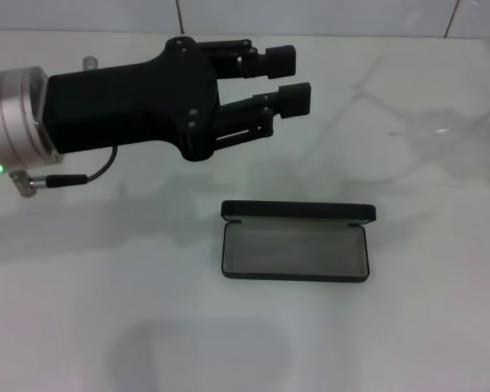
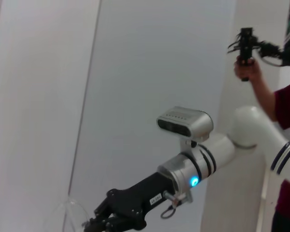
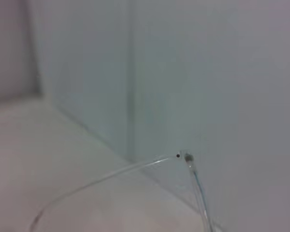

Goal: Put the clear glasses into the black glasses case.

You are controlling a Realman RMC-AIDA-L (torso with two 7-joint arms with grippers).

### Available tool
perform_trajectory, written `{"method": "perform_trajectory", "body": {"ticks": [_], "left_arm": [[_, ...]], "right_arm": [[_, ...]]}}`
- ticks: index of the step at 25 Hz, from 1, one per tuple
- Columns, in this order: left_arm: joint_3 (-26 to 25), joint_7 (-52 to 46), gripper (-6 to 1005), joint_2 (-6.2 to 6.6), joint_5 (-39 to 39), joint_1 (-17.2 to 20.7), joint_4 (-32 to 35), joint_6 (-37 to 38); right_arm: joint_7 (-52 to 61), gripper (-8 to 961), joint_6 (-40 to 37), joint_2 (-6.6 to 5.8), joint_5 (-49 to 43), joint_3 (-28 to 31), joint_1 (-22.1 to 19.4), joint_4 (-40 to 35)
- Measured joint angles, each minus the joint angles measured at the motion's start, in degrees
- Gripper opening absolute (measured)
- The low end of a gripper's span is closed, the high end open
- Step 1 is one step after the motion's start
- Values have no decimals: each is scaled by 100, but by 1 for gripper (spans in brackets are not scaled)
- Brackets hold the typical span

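Note:
The open fingers of my left gripper (image 1: 260, 86) are empty and a temple of the clear glasses (image 1: 441, 131) still sticks out unfolded, so they should close on nothing next, then push the temple to fold it.
The black glasses case (image 1: 295, 249) lies open on the white table, grey lining up and lid standing at its far side. The clear glasses (image 1: 441, 126) are in my right gripper, held above the right side of the table, well away from the case. My left gripper (image 1: 287, 79) hangs open and empty above the table, behind and to the left of the case. In the left wrist view my right gripper (image 2: 99, 223) holds the clear glasses (image 2: 63, 212). The right wrist view shows the clear glasses (image 3: 187, 157) close up, by a hinge.
A white tiled wall (image 1: 310, 15) runs along the back of the table (image 1: 106, 310). In the left wrist view a person in a dark red shirt (image 2: 285, 125) stands beyond my right arm, holding up a hand controller (image 2: 245, 46).

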Motion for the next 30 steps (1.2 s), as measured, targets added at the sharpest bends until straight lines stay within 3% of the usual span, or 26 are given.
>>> {"method": "perform_trajectory", "body": {"ticks": [7,14,18,20,30], "left_arm": [[-163,162,435,3,-490,8,-85,411],[-197,507,434,4,-742,-10,-292,673],[-176,620,300,4,-706,-100,-384,751],[-175,636,233,5,-702,-187,-486,815],[-211,650,135,68,-562,-509,-887,975]], "right_arm": [[-746,63,-485,2,1365,-59,146,1049],[-1504,62,-1017,2,1780,-105,891,2819],[-1806,62,-1211,2,1811,-120,1306,3580],[-1891,62,-1276,2,1840,-129,1432,3796],[-1995,61,-1509,30,2040,-396,1581,4008]]}}
